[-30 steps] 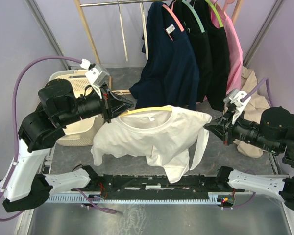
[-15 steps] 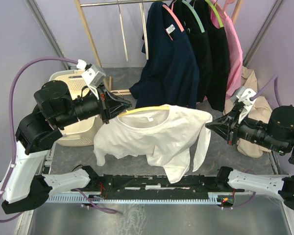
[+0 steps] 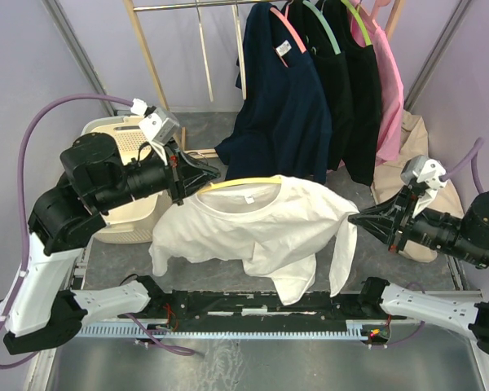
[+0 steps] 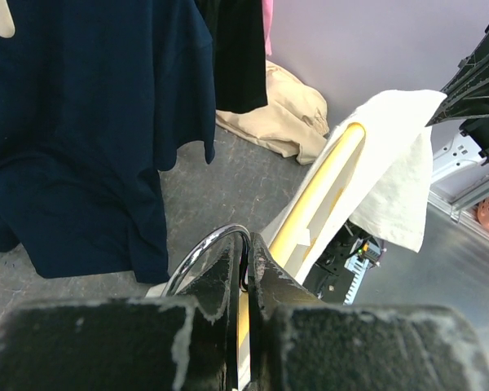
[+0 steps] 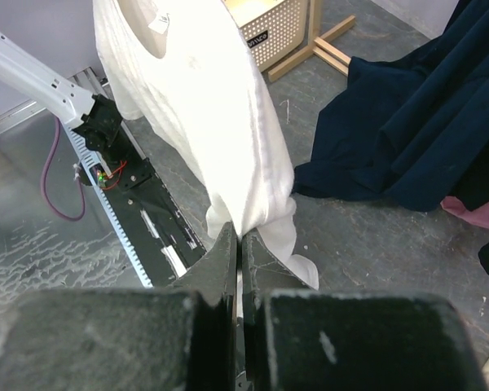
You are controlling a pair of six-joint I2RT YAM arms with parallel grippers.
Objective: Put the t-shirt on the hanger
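My right gripper should move gently back, open and go to the collar point(image 3: 202, 196) next to my left gripper, because the t-shirt's sleeve point(image 3: 339, 215) is stretched tight past the yellow hanger.
The white t-shirt point(image 3: 253, 224) hangs over the yellow hanger point(image 3: 236, 182), held in the air above the table. My left gripper point(image 3: 197, 175) is shut on the hanger at the base of its silver hook point(image 4: 197, 256). In the left wrist view the yellow arm point(image 4: 322, 191) runs away under the t-shirt point(image 4: 395, 155). My right gripper point(image 3: 354, 218) is shut on the t-shirt's right sleeve edge. In the right wrist view the cloth point(image 5: 220, 106) hangs into the closed right gripper point(image 5: 240, 236).
Navy point(image 3: 281, 106), black point(image 3: 354, 90) and pink point(image 3: 387, 81) garments hang on the wooden rack behind. A beige garment point(image 3: 416, 163) lies at the right. A cream basket point(image 3: 126, 208) stands at the left. A black strip point(image 3: 253, 305) runs along the near edge.
My right gripper has moved right and slightly down with the sleeve edge, drawing the t-shirt's right side outward. The left gripper and hanger have hardly moved.
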